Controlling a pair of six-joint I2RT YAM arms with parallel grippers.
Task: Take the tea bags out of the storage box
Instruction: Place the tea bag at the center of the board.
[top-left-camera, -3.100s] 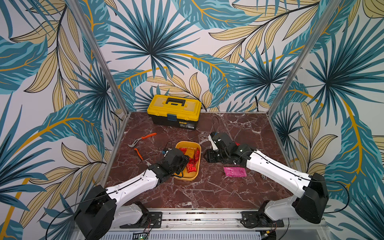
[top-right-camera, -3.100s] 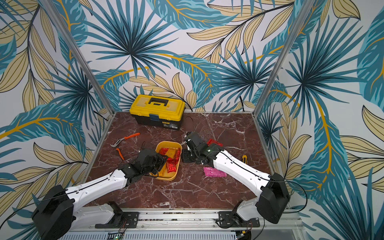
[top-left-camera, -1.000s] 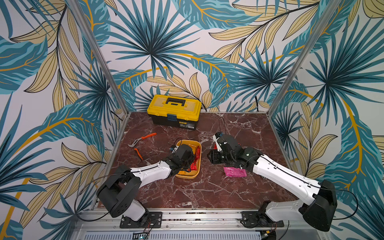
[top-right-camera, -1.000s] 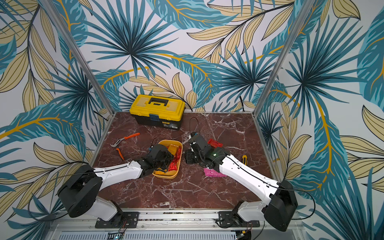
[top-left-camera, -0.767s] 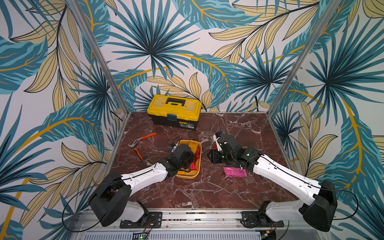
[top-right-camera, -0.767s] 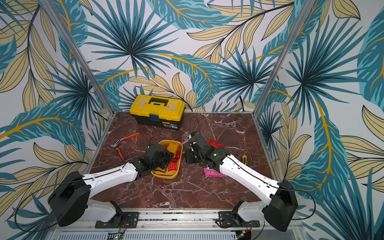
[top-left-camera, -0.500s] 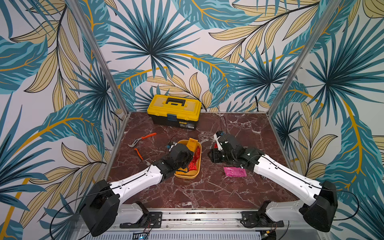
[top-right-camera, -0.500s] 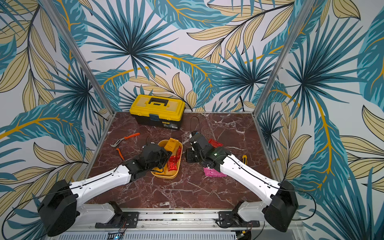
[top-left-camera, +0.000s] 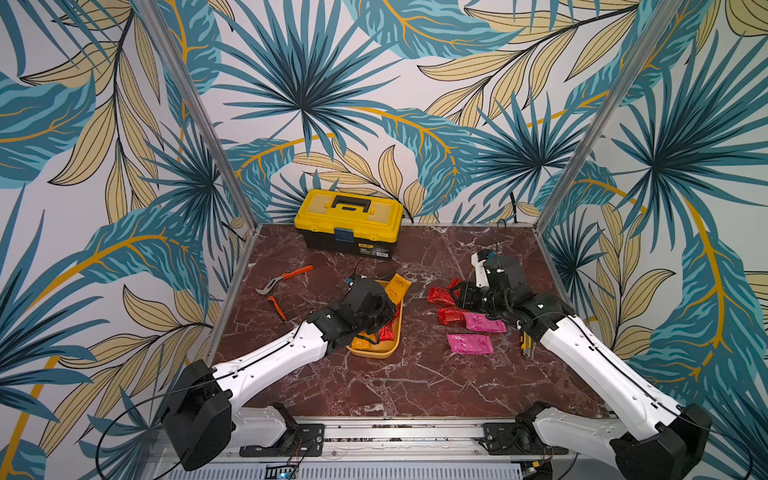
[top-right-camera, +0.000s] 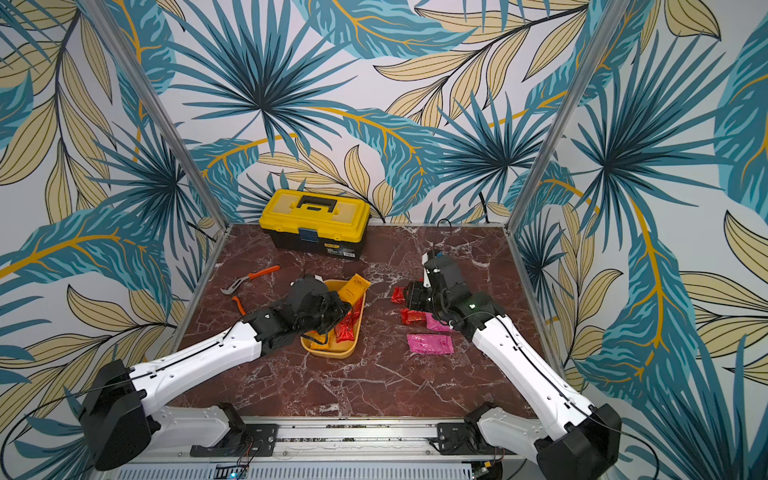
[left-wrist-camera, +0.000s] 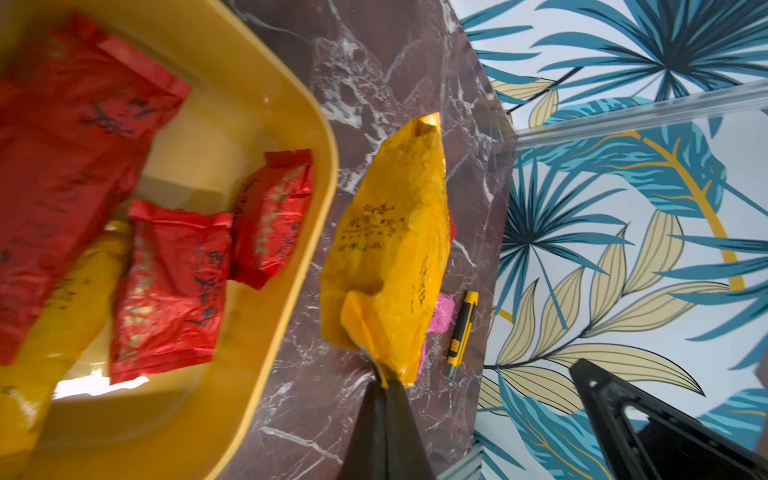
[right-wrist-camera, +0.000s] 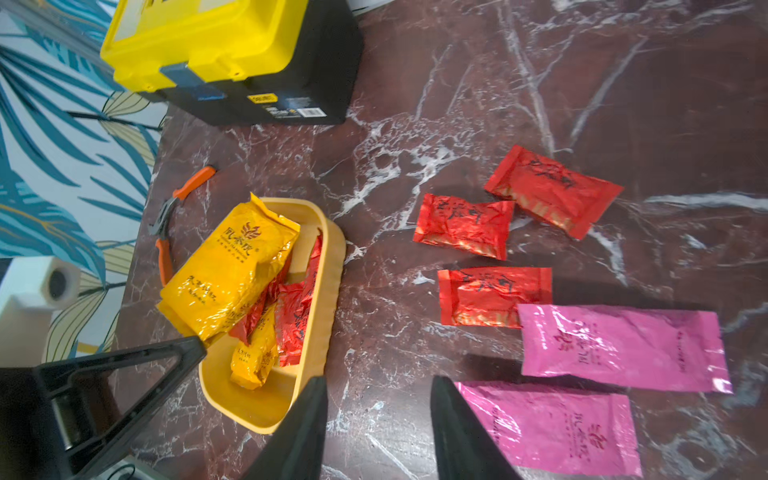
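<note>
The orange-yellow tea bag (top-left-camera: 397, 287) hangs clear of the storage box's rim, so the robot's left gripper should move next toward the pink bags (top-left-camera: 484, 322) and let go of it there.
The storage box (top-left-camera: 376, 354) is a shallow yellow tub near the table's middle, also seen in a top view (top-right-camera: 332, 353). My left gripper (left-wrist-camera: 388, 387) is shut on the end of an orange-yellow tea bag (left-wrist-camera: 390, 249), which hangs tilted above the box's far end (top-left-camera: 398, 286). Red tea bags (left-wrist-camera: 170, 282) and another orange-yellow one (right-wrist-camera: 253, 353) lie inside the box. My right gripper (right-wrist-camera: 377, 380) hangs open and empty over the table, to the right of the box. Three red bags (right-wrist-camera: 463, 226) and two pink bags (right-wrist-camera: 623, 345) lie on the table by it.
A yellow-lidded black toolbox (top-left-camera: 349, 222) stands at the back wall. Orange-handled pliers (top-left-camera: 286, 278) lie left of the box. A yellow box cutter (top-left-camera: 527, 347) lies by my right arm. Patterned walls close in the table on three sides.
My left gripper has risen out of the box with the orange-yellow bag, which now shows above the far rim. My right gripper has drawn back a little to the right.
</note>
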